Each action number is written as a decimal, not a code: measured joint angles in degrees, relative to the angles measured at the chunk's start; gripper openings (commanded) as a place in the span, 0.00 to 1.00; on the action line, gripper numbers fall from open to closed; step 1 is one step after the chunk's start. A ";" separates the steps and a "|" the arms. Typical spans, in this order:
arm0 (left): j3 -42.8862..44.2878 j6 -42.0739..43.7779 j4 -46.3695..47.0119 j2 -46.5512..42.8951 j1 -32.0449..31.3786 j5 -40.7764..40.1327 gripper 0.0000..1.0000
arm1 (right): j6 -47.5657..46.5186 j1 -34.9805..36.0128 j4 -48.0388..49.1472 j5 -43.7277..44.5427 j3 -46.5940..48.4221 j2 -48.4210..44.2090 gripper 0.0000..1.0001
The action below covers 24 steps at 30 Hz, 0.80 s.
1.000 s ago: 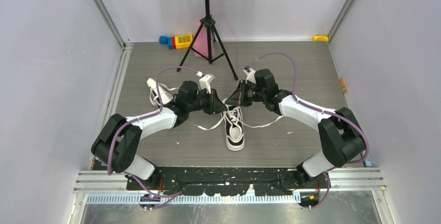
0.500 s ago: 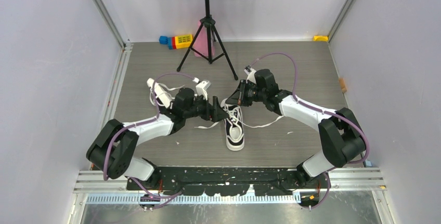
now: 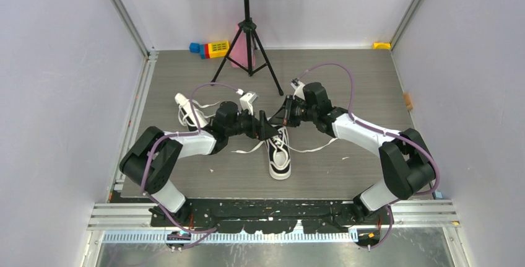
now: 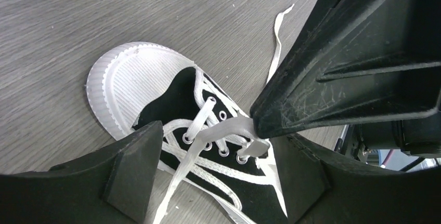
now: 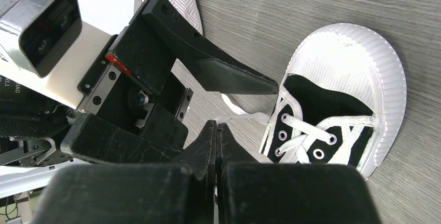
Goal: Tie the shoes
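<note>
My right gripper is holding the lace loop, and the other lace (image 3: pixel 325 148) is lying loose. Next, my left gripper pinches the loop (image 4: pixel 212 129) so that my right gripper is free for the other lace.
One of the shoes (image 3: pixel 280 155), black with a white toe cap, stands upright mid-floor, toe toward the back wall. The other shoe (image 3: pixel 187 110) lies to its left behind my left arm. My right gripper (image 5: pixel 217 128) is shut on a white lace (image 5: pixel 243 118) just above the eyelets; the left wrist view shows that lace (image 4: pixel 229 129) pinched at its tip. My left gripper (image 4: pixel 218 177) is open, straddling the shoe's (image 4: pixel 171 104) laced throat, with a loose lace strand (image 4: pixel 177 182) running between its fingers (image 4: pixel 132 167). Both grippers meet over the shoe's toe end.
A black tripod stand (image 3: pixel 247 38) rises behind the shoes. Coloured toy blocks (image 3: pixel 210 48) lie by the back wall and a yellow piece (image 3: pixel 381 45) sits in the far right corner. Loose lace ends (image 3: pixel 247 149) trail on the floor either side of the shoe.
My left gripper has gone from shut to open, and its arm drew back slightly, then reached right over the shoe. The right gripper has stayed shut in place.
</note>
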 measured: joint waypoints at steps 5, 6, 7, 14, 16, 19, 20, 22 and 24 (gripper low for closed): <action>0.22 -0.28 2.43 1.09 -0.59 0.26 0.48 | 0.22 0.00 -0.39 -0.02 0.00 0.00 0.00; 0.22 -0.52 2.73 1.09 -0.68 0.46 0.42 | 0.22 0.00 -0.48 -0.02 0.00 0.00 0.00; 0.22 -0.44 3.15 1.09 -0.81 0.63 0.38 | 0.24 0.00 -0.57 -0.02 0.00 0.00 0.00; 0.20 0.02 4.63 1.07 -1.40 1.86 0.40 | 0.35 0.00 -1.09 0.17 0.00 -0.37 0.00; 0.00 0.11 5.01 1.07 -1.40 2.14 0.45 | 0.35 0.00 -1.11 0.15 0.00 -0.52 0.00; -0.50 0.20 5.57 1.07 -1.40 2.67 0.59 | 0.37 0.00 -1.29 0.15 -0.02 -0.81 0.00; -0.63 0.22 5.92 1.09 -1.40 2.75 0.60 | 0.37 0.00 -1.53 0.17 -0.02 -1.03 0.00; -0.76 0.33 6.38 1.09 -1.40 2.97 0.56 | 0.35 0.00 -1.75 0.15 -0.04 -1.40 0.00; -0.79 0.55 6.99 1.22 -1.40 3.23 0.48 | 0.35 0.00 -2.08 0.15 -0.04 -1.73 0.00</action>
